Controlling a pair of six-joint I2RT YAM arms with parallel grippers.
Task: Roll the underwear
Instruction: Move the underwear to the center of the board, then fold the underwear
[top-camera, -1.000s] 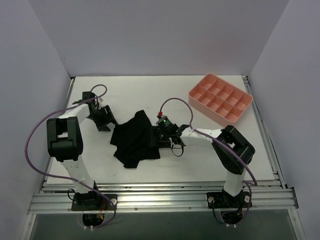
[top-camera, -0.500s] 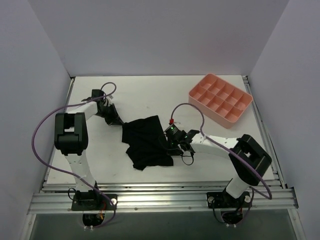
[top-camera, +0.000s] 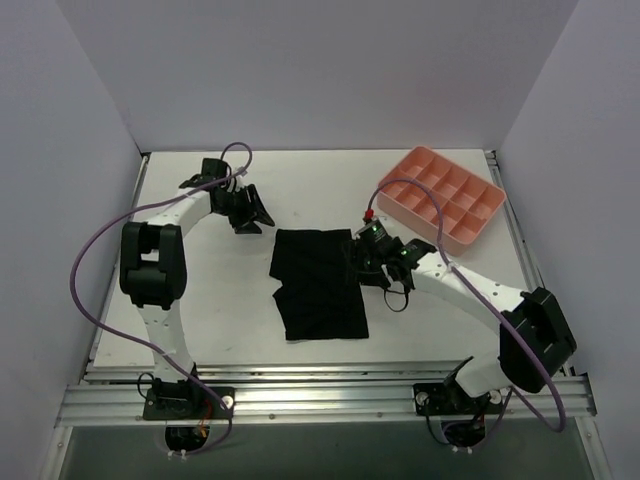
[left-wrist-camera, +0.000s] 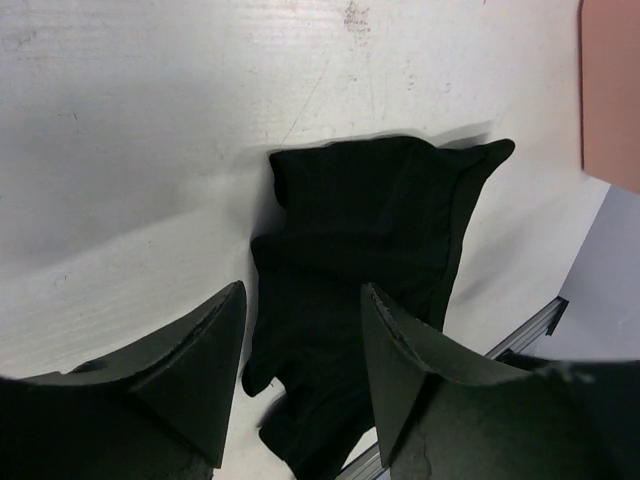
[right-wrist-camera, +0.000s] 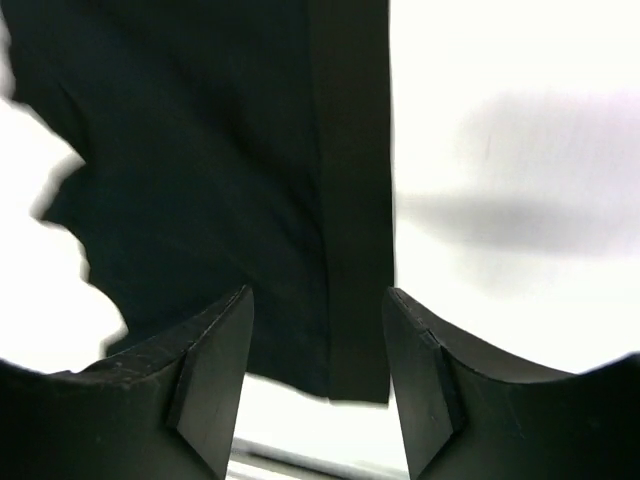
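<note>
I should keep moving my right gripper along the underwear's banded edge (top-camera: 357, 304) and close it at the underwear's far corner (top-camera: 347, 233), because the open fingers are in line with that straight edge.
The black underwear (top-camera: 318, 285) lies spread flat on the white table, roughly rectangular. My left gripper (top-camera: 252, 213) is open and empty, up and to the left of the underwear's far left corner, apart from it. In the left wrist view the underwear (left-wrist-camera: 370, 230) lies beyond the open gripper (left-wrist-camera: 300, 335). My right gripper (top-camera: 362, 262) is open over the underwear's right edge. In the right wrist view the underwear (right-wrist-camera: 200, 150) and its banded edge show between and beyond the open gripper (right-wrist-camera: 318, 345), with nothing held.
A pink compartment tray (top-camera: 442, 197) stands at the back right, and its edge shows in the left wrist view (left-wrist-camera: 612, 90). White walls enclose the table on three sides. A metal rail (top-camera: 320, 400) runs along the near edge. Purple cables loop from both arms.
The underwear has been pulled to the right and spread flat. Both grippers moved right and farther back. The left gripper now stands apart from the fabric.
</note>
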